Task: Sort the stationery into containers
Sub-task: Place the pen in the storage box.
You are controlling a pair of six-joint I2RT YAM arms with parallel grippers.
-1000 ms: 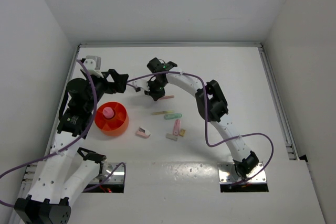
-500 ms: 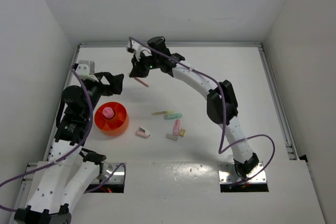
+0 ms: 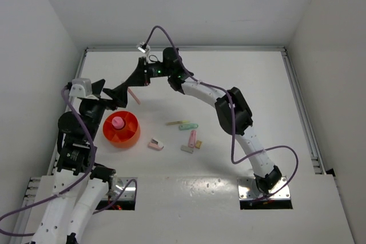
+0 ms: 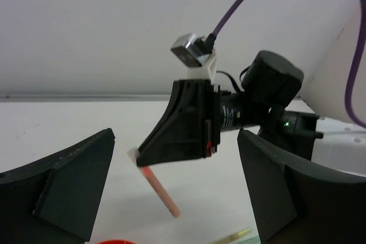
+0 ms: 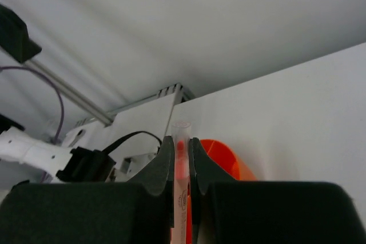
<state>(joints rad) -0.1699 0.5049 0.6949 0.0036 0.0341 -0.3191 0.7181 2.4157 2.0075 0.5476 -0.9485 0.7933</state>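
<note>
My right gripper is carrying the pen, the pink pen's loose end (image 3: 138,102) hangs down, and the orange bowl's far section (image 3: 130,120) is open. My right gripper should continue to carry the pen until that end goes in.
My right gripper (image 3: 131,87) hangs above the table's far left, shut on a thin pink pen (image 3: 135,96) that points down out of its tip. In the right wrist view the pen (image 5: 181,158) is clamped between the pads, with the orange bowl (image 5: 226,161) behind it. My left gripper (image 3: 111,91) is open and faces the right gripper, close to its tip. In the left wrist view the pen (image 4: 160,191) hangs between the wide-apart fingers (image 4: 74,187). The orange bowl (image 3: 121,128) holds a pink-capped tube (image 3: 118,122).
A yellow-green pen (image 3: 173,123), a mint marker (image 3: 189,126), a pink marker (image 3: 193,137) and small erasers (image 3: 155,144) lie mid-table, right of the bowl. White walls close in the left, far and right sides.
My right gripper has lifted the pink pen off mid-table and swung it left and up, next to the left gripper. The left gripper has pulled back left, staying open.
</note>
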